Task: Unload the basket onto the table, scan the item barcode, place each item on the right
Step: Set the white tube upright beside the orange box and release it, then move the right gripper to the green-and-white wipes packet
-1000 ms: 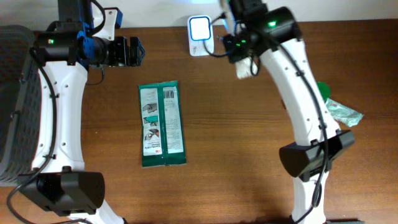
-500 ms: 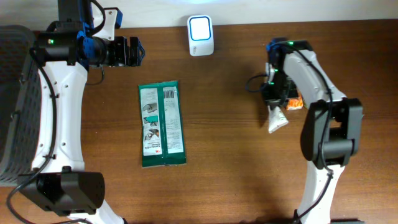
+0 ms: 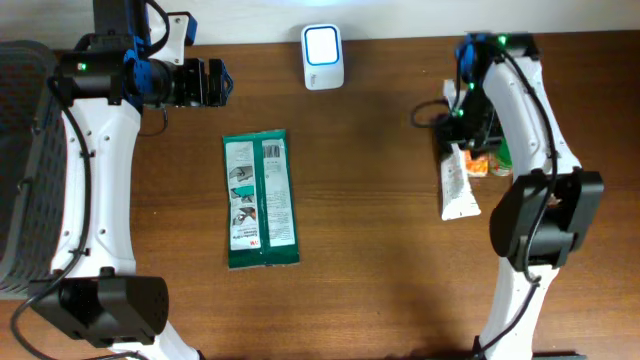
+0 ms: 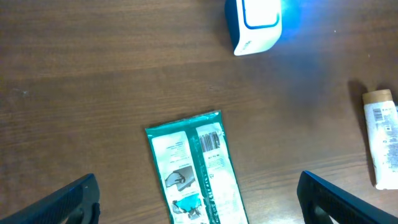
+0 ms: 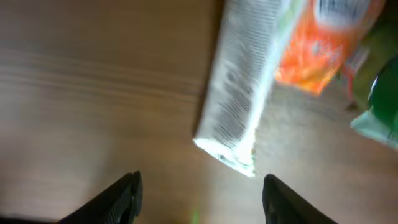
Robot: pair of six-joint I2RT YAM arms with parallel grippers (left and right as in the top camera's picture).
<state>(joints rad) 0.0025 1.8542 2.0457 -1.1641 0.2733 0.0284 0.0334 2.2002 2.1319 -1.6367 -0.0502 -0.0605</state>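
Note:
My right gripper should keep going toward the packet's long edge (image 3: 291, 195) and close there, because the way from the white tube to the green and white packet (image 3: 262, 200) is clear.
A white tube (image 3: 458, 187) lies flat on the table at the right, free of any grip. My right gripper (image 3: 461, 130) hovers just behind its upper end. In the right wrist view the tube (image 5: 239, 99) lies ahead of the open gripper (image 5: 199, 199), and nothing sits between the fingers. A green and white packet (image 3: 260, 200) with a printed barcode lies flat at centre-left. The scanner (image 3: 323, 55), white with a lit blue-white face, stands at the back. My left gripper (image 3: 208, 82) hangs wide open high at the back left; its own view shows the packet (image 4: 199, 171) below the gripper (image 4: 202, 205).
An orange packet (image 3: 479, 163) and a green item (image 3: 503, 150) lie beside the tube, under the right arm. A dark mesh basket (image 3: 20, 160) stands along the left edge. In the left wrist view the scanner (image 4: 255, 25) glows and the tube (image 4: 382, 140) shows at the right edge.
The right arm swung from the scanner to the right side with the white tube, laid it on the table and opened its fingers. The left arm and the packet stayed still.

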